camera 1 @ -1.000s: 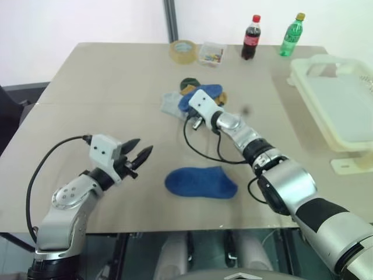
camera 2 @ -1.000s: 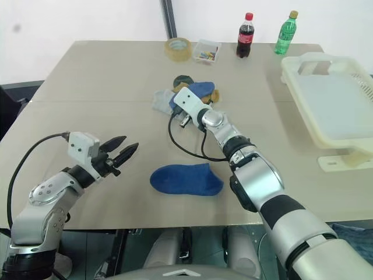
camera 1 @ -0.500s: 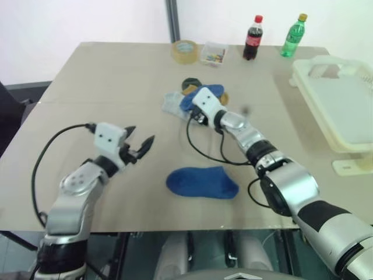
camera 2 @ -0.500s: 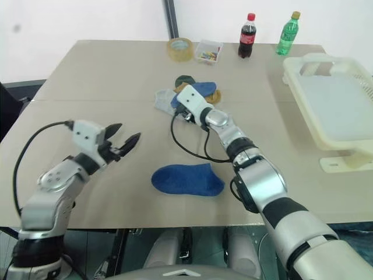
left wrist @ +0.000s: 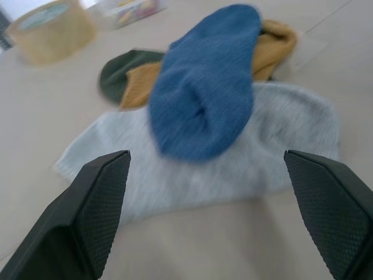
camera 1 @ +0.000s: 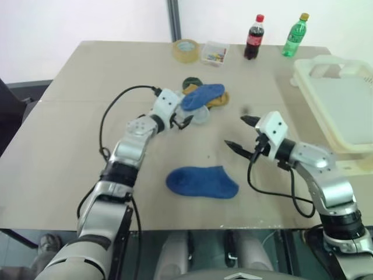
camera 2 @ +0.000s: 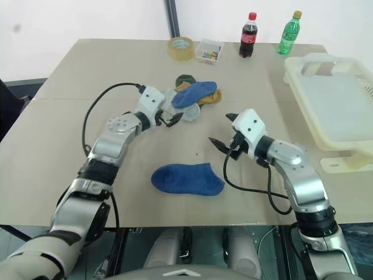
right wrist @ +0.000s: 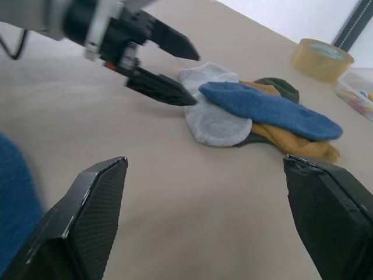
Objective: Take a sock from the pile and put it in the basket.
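Observation:
I expect the separate blue sock (camera 1: pixel 203 182) to fold over and hang down around my right gripper when I carry it, because it lies with a flat, empty foot (camera 1: pixel 183 181).
The pile (camera 1: pixel 203 97) lies mid-table: a royal blue sock (left wrist: pixel 204 87) on top, with mustard (left wrist: pixel 274 41), dark green (left wrist: pixel 119 67) and pale grey (left wrist: pixel 245 157) socks under it. My left gripper (camera 2: pixel 173 118) stands open at the pile's near-left edge, its fingertips beside the grey sock and nothing between them. My right gripper (camera 1: pixel 236 130) is open and empty, well to the right of the pile and pointing towards it. A separate blue sock (camera 1: pixel 202 181) lies flat near the table's front edge. The cream basket (camera 1: pixel 304 81) stands at the table's right side.
A roll of tape (camera 1: pixel 184 49), a small clear box (camera 1: pixel 214 52), a cola bottle (camera 1: pixel 253 37) and a green bottle (camera 1: pixel 294 35) line the far edge. A white flat piece (camera 1: pixel 349 167) lies under the basket's near corner. Bare tabletop lies between pile and basket.
My left arm has swung forward and right to the pile, its gripper open. My right gripper has left the pile, drawn back to the right and opened.

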Available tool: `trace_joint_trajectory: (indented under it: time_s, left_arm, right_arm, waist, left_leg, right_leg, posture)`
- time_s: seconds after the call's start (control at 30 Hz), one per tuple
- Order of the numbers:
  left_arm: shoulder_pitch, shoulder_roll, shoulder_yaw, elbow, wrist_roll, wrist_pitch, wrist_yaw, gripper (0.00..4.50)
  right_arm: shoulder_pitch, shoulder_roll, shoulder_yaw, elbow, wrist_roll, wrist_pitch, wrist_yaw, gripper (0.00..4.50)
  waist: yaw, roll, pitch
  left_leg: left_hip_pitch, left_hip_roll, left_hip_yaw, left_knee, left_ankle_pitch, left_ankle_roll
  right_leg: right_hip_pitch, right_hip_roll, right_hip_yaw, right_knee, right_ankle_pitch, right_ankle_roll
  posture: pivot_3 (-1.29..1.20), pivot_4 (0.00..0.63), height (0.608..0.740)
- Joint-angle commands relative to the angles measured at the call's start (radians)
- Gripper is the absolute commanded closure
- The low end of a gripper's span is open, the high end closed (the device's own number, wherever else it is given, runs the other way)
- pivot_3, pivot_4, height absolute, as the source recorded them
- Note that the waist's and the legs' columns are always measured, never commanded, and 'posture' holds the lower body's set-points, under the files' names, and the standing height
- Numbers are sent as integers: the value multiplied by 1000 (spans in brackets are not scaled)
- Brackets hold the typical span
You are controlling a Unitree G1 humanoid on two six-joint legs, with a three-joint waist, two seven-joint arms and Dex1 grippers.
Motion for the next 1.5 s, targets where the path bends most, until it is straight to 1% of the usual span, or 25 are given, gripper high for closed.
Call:
trace_joint_trajectory:
  time_s: [0.03,0.07,0.17,0.2,0.23,0.3,0.33,0.4,0.47,0.6,0.67,0.73,0.83,0.93,1.0,1.07,1.13,1.23,1.33,1.5]
  left_arm:
    - [-93,-26,-1,164,42,-94,19,531]
    - [-117,-36,-3,211,54,-111,29,861]
    - [-172,-66,0,320,76,-158,55,2320]
    - [-183,-75,5,342,75,-171,55,2707]
    - [-192,-80,10,359,75,-184,55,3275]
    - [-203,-84,16,385,73,-199,45,4270]
    - [-205,-85,21,389,68,-206,39,4403]
    - [-202,-84,32,383,57,-215,23,4403]
    - [-177,-69,48,338,40,-217,-4,4403]
    - [-86,-28,84,163,-6,-182,-66,4403]
    - [29,16,98,-39,-67,-133,-162,4403]
    - [147,69,120,-236,-122,-62,-224,4403]
    - [292,165,163,-429,-190,20,-301,4403]
    - [413,275,220,-531,-228,62,-361,4403]
    - [462,320,247,-555,-233,71,-367,4403]
    - [497,343,262,-560,-223,67,-357,4403]
    - [507,330,256,-566,-213,70,-330,4403]
    - [489,234,185,-581,-186,84,-254,4403]
    - [454,139,126,-556,-139,118,-176,4403]
    - [333,-13,58,-396,-40,146,-5,4403]
  right_arm:
    - [29,-25,-53,-114,21,58,-48,0]
    - [38,-27,-59,-131,25,72,-61,0]
    - [62,-30,-72,-166,25,97,-96,0]
    - [70,-32,-74,-174,24,101,-105,0]
    - [75,-33,-75,-181,25,105,-113,0]
    - [82,-34,-80,-187,29,111,-128,0]
    - [84,-36,-80,-186,28,110,-132,0]
    - [83,-42,-78,-178,28,103,-136,0]
    - [79,-47,-75,-168,28,96,-136,0]
    - [72,-53,-67,-153,31,83,-131,0]
    - [66,-54,-59,-141,34,76,-125,0]
    - [62,-55,-48,-126,39,67,-113,0]
    - [54,-53,-23,-99,41,50,-96,0]
    - [46,-44,2,-55,43,25,-80,0]
    - [45,-48,19,-16,32,-4,-65,0]
    - [37,-46,38,21,27,-29,-48,0]
    - [24,-37,54,50,26,-45,-41,0]
    - [-2,-27,68,85,17,-62,-40,0]
    - [-13,-30,67,101,10,-74,-44,0]
    - [-6,-29,55,93,3,-71,-66,0]
  waist:
    - [1,0,0]
    - [0,0,0]
    - [2,0,0]
    - [2,0,0]
    - [4,0,0]
    - [3,-1,0]
    - [3,-1,0]
    - [3,-1,0]
    - [3,-1,0]
    - [-2,-1,0]
    - [-6,0,0]
    - [-7,0,0]
    - [-1,0,0]
    - [-1,0,0]
    - [3,0,0]
    - [10,-1,0]
    - [14,-1,0]
    - [26,0,0]
    - [27,-1,0]
    - [26,-1,0]
  left_leg:
    - [0,0,1,0,0,0]
    - [0,0,0,1,0,0]
    - [-1,0,0,2,0,0]
    - [-2,0,0,2,0,0]
    - [-2,0,0,2,0,0]
    - [-3,0,0,3,0,-1]
    - [-4,0,0,3,2,-3]
    - [-4,0,0,3,2,-3]
    - [-4,0,0,4,2,-3]
    - [-3,0,0,4,2,-4]
    - [-3,1,-1,4,2,-4]
    - [-2,1,0,4,2,-4]
    - [-2,4,0,4,2,-4]
    - [-1,5,0,4,2,-4]
    - [0,5,1,4,2,-3]
    - [2,5,0,4,0,0]
    - [4,5,1,4,0,0]
    - [7,5,1,4,0,1]
    - [8,3,1,5,0,1]
    - [9,1,0,5,0,1]
  right_leg:
    - [0,0,0,0,0,0]
    - [0,0,0,0,0,0]
    - [0,0,0,-1,0,0]
    - [0,0,0,-1,0,0]
    - [0,0,0,-1,0,0]
    - [0,0,0,-1,0,0]
    - [-1,0,0,-2,0,0]
    - [-1,0,-1,-2,0,0]
    - [-1,0,-1,-2,0,0]
    - [-1,0,0,-1,0,0]
    - [-1,0,0,-1,0,0]
    - [-1,0,2,0,0,0]
    - [-1,0,2,0,0,0]
    - [0,0,2,0,0,0]
    - [1,0,2,0,0,0]
    - [2,0,1,1,0,0]
    - [5,0,2,1,0,0]
    - [7,0,2,1,0,0]
    - [10,0,2,0,0,0]
    - [10,0,1,0,0,0]
  posture:
    - [0,150,740]
    - [0,150,740]
    - [0,150,740]
    - [0,150,740]
    - [0,150,740]
    - [0,150,740]
    - [0,150,740]
    - [0,150,740]
    - [0,150,740]
    - [0,150,740]
    - [0,150,740]
    - [0,150,740]
    - [0,150,740]
    - [0,150,740]
    - [0,150,740]
    - [0,150,740]
    - [0,150,740]
    - [0,150,740]
    - [0,150,740]
    - [0,150,740]
